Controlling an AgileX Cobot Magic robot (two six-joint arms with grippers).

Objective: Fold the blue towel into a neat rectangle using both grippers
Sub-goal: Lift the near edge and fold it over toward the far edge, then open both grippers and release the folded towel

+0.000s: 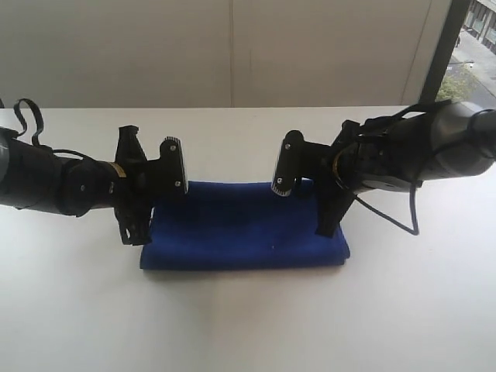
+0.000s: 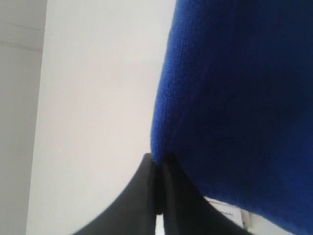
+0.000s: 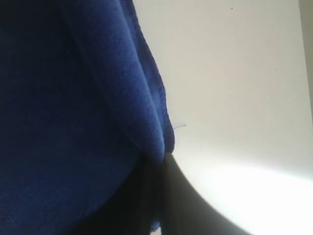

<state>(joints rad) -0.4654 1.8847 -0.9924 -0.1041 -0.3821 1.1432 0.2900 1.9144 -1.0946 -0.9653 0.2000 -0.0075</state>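
The blue towel's held edge (image 3: 145, 113) follows the lower layer's far edge (image 3: 164, 113), so my right gripper should go on lowering the towel's corner until it lies flat, and then let go.
The blue towel (image 1: 244, 229) lies as a folded rectangle in the middle of the white table (image 1: 248, 325). My left gripper (image 1: 138, 235) points down at the towel's left edge. In the left wrist view the left gripper (image 2: 159, 164) has its jaws pressed together on a corner of the blue towel (image 2: 234, 98), and a small white tag (image 2: 226, 213) shows beside them. My right gripper (image 1: 328, 229) comes down at the towel's right edge. Close up, the right gripper (image 3: 164, 160) is shut on a corner of the blue towel (image 3: 73, 122), with a thin bit of blue cloth between its jaws.
A pale wall (image 1: 232, 46) stands behind the table's far edge, and a dark window frame (image 1: 442, 54) is at the back right. Both black arms reach in from the sides, with cables looping off them.
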